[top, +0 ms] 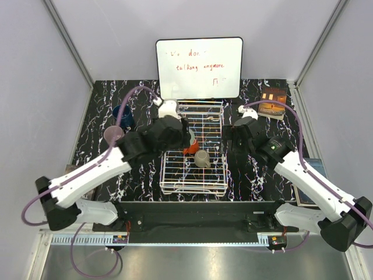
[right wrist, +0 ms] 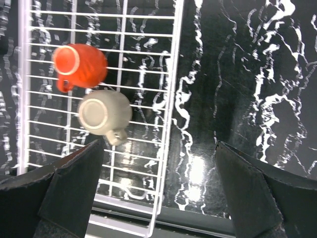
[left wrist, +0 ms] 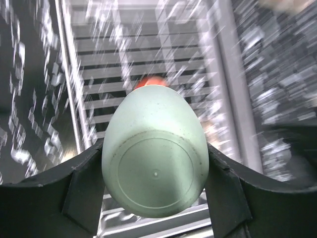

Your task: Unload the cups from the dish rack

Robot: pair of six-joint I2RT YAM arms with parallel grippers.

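The robot's left gripper is holding the mint green cup by its upturned bottom (left wrist: 156, 173), so the robot should tip the cup level over the rack (top: 204, 125) and hand it to the right gripper.
In the left wrist view a pale mint green cup (left wrist: 154, 163) fills the middle, bottom toward the camera, and my left gripper (left wrist: 154, 196) is shut on its sides over the white wire dish rack (left wrist: 148, 59). From above, that gripper (top: 185, 137) hangs over the dish rack (top: 193, 191). An orange-red cup (top: 190, 147) and a taupe cup (top: 201, 158) lie inside the rack. Off the rack at the left stand a dark blue cup (top: 123, 116) and a pink-lilac cup (top: 113, 135). My right gripper (right wrist: 161, 188) is open above the rack's right rim (right wrist: 171, 99), near the taupe cup (right wrist: 103, 113) and the orange-red cup (right wrist: 79, 67).
A whiteboard (top: 199, 68) with red writing leans behind the rack. A book (top: 273, 102) sits at the back right, and a flat dark item (top: 309, 181) lies at the right edge. Grey walls enclose the black marbled table (top: 256, 169).
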